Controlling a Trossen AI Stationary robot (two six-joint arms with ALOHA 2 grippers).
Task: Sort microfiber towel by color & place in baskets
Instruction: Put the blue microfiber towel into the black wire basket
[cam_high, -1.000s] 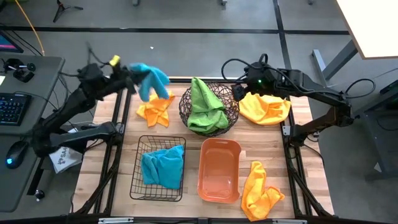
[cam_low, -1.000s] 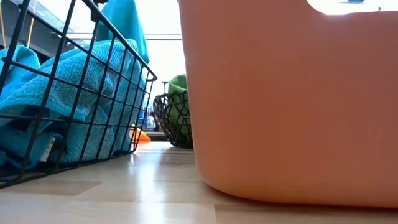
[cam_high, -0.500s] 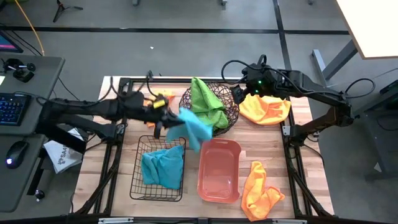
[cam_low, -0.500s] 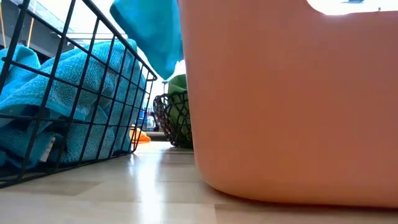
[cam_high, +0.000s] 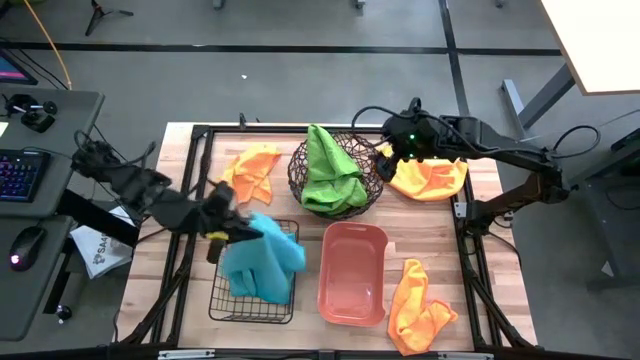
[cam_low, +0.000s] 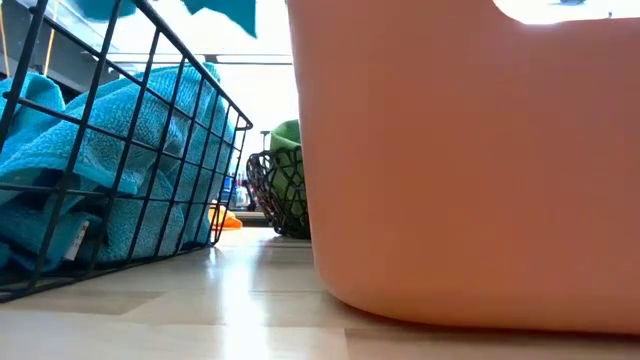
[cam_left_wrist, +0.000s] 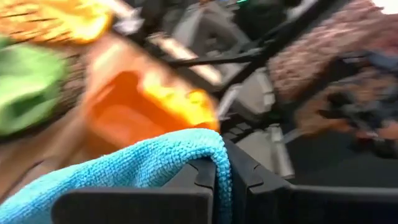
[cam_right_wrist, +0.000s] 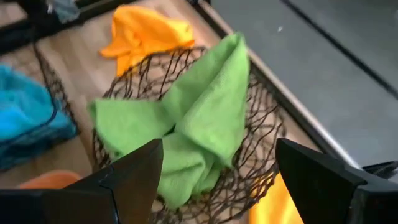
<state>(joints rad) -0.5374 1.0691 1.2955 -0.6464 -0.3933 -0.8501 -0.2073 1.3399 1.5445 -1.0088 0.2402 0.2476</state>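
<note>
The sky-blue towel (cam_high: 268, 258) is hanging clear above the black wire basket (cam_high: 254, 298), where another blue towel lies, so the robot's left gripper should go on lowering the hanging towel until it rests inside the basket.
My left gripper (cam_high: 230, 222) is shut on a sky-blue towel (cam_high: 272, 243) above the black wire basket (cam_high: 222, 300). Another blue towel (cam_high: 248, 278) lies in that basket. The green towel (cam_high: 330, 172) lies in the round brown wire bowl (cam_high: 372, 185), draped over its far rim. My right gripper (cam_high: 386, 154) is open, beside the bowl's right rim, over the edge of an orange towel (cam_high: 432, 176). In the right wrist view its fingers (cam_right_wrist: 134, 177) frame the green towel (cam_right_wrist: 205, 118). The salmon tub (cam_high: 352, 272) stands near the table's middle. My left gripper pinches the blue towel between its two fingers (cam_left_wrist: 205, 182) at a folded-over edge (cam_left_wrist: 219, 152). The fingers come roughly level from the table's left. The towel trails off toward the right and hangs lifted clear, its tips (cam_low: 225, 10) above the basket's rim.
An orange towel (cam_high: 250, 170) lies flat on the table at the far left, and another (cam_high: 420, 305) at the near right, beside the tub. In the low view the tub (cam_low: 470, 160) fills the right side, the basket (cam_low: 90, 170) the left.
My left gripper has carried the blue towel from the table's far left corner toward the bowl and tub, then back toward the near left over the black basket. The towel has swung with it. My right gripper has stayed open and shifted slightly toward the bowl.
</note>
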